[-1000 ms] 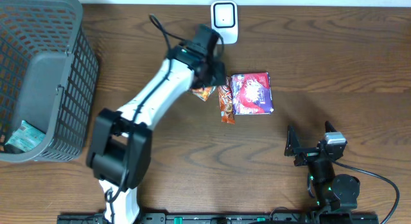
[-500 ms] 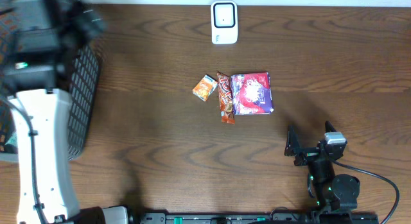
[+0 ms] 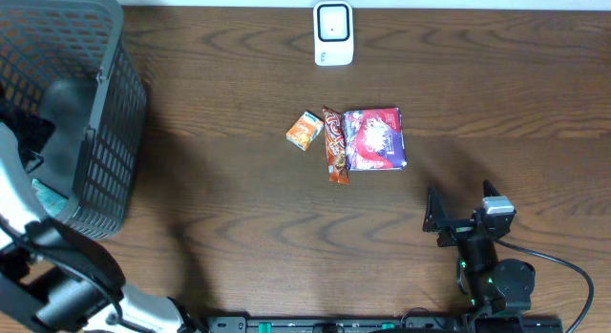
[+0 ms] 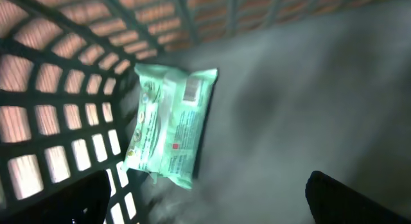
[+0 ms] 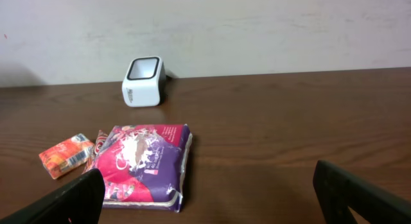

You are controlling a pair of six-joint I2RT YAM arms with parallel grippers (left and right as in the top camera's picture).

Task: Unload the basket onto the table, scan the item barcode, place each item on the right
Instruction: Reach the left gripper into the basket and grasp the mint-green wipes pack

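My left gripper is lowering toward the packet's near end [image 4: 164, 165], and it should keep going down until its fingers close there, because the green packet's barcode [image 4: 191, 90] faces up at the packet's far end.
The white barcode scanner [image 3: 333, 32] stands at the table's far edge and also shows in the right wrist view, scanner [image 5: 142, 79]. Three items lie mid-table: a small orange pack [image 3: 305, 130], a red bar [image 3: 334, 145] and a purple-red packet [image 3: 375, 138]. My left gripper [image 4: 205, 208] is open inside the basket, with nothing between its fingers. A green packet [image 4: 170, 124] lies on the basket floor just ahead of it. My right gripper [image 5: 209, 198] is open near the front edge and faces the purple-red packet [image 5: 144, 163].
The grey mesh basket [image 3: 105, 104] fills the table's left end, and my left arm [image 3: 11, 190] reaches over its near side. A wall runs behind the scanner. Bare wood lies between the items and my right gripper [image 3: 461, 214].
My left arm has swung from the items near the scanner over to the basket, and its jaws have opened wide. The three items and the right arm have not moved.
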